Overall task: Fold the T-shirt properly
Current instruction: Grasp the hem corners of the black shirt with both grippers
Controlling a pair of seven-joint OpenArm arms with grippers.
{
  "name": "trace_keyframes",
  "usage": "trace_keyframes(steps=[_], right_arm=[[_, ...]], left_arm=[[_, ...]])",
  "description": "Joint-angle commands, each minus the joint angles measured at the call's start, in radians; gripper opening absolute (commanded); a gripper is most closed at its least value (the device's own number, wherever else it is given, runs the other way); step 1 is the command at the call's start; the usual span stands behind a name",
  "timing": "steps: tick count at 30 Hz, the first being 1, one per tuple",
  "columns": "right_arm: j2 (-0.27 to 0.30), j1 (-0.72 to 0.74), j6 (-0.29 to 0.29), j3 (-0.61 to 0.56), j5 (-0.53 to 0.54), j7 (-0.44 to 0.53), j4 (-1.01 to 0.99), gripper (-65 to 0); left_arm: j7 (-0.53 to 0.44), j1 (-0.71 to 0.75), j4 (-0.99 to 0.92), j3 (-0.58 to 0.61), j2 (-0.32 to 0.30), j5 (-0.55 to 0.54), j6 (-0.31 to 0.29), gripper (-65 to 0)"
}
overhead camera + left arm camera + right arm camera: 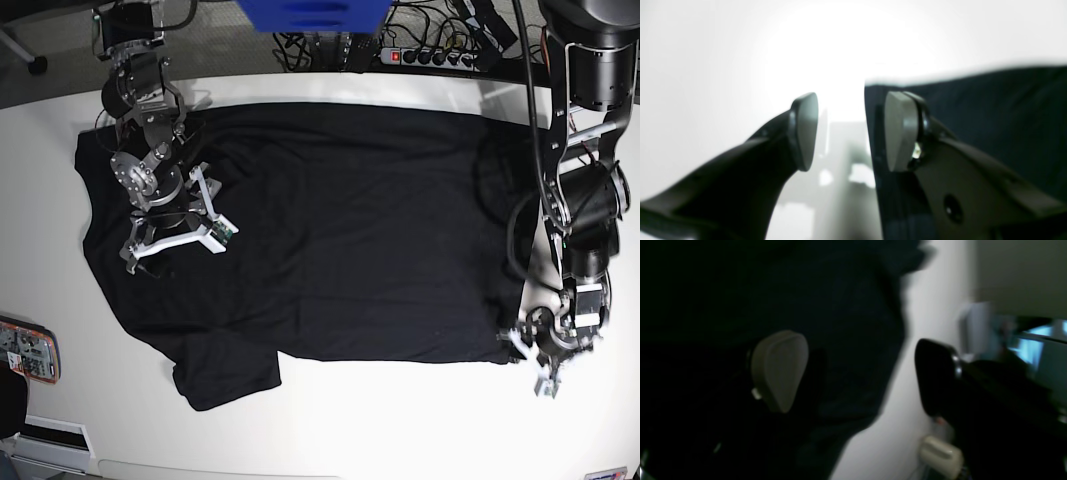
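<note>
The sleeve (226,376) will drag behind when I carry the black T-shirt's far edge (390,358) back toward my base, because the sleeve sticks out past that edge.
The black T-shirt (340,230) lies spread flat on the white table (400,420), one sleeve at the lower left. My left gripper (527,362) sits at the shirt's lower right corner. In the left wrist view this gripper (848,131) is open; one pad (902,130) is over the T-shirt (990,116) and the other is over bare table, with the cloth edge between them. My right gripper (175,248) hovers over the shirt's left part. Seen from the right wrist, it (858,373) is wide open above the T-shirt (840,306), holding nothing.
A flat printed object (25,348) lies at the table's left edge. A power strip (430,55) with cables and a blue box (310,15) sit beyond the far edge. Both arm columns rise at the far corners.
</note>
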Motion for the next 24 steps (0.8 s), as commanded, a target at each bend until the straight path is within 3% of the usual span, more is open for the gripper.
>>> trace_keyframes(steps=[1, 19, 21, 24], right_arm=[[0.009, 0.024, -0.019, 0.003, -0.011, 0.014, 0.019, -13.1], [0.009, 0.02, -0.019, -0.029, -0.011, 0.014, 0.022, -13.1], [0.009, 0.02, -0.019, -0.029, -0.011, 0.014, 0.022, -13.1], [0.009, 0.02, -0.019, -0.029, -0.011, 0.014, 0.022, -13.1]], left_arm=[[-0.045, -0.01, 0.008, -0.002, -0.003, -0.015, -0.003, -33.9], [-0.074, 0.128, 0.001, -0.007, 0.017, -0.017, 0.0, -34.8], [-0.074, 0.142, 0.003, -0.004, 0.02, -0.014, 0.0, -41.1], [-0.074, 0.143, 0.003, -0.002, 0.027, -0.015, 0.0, -63.5]])
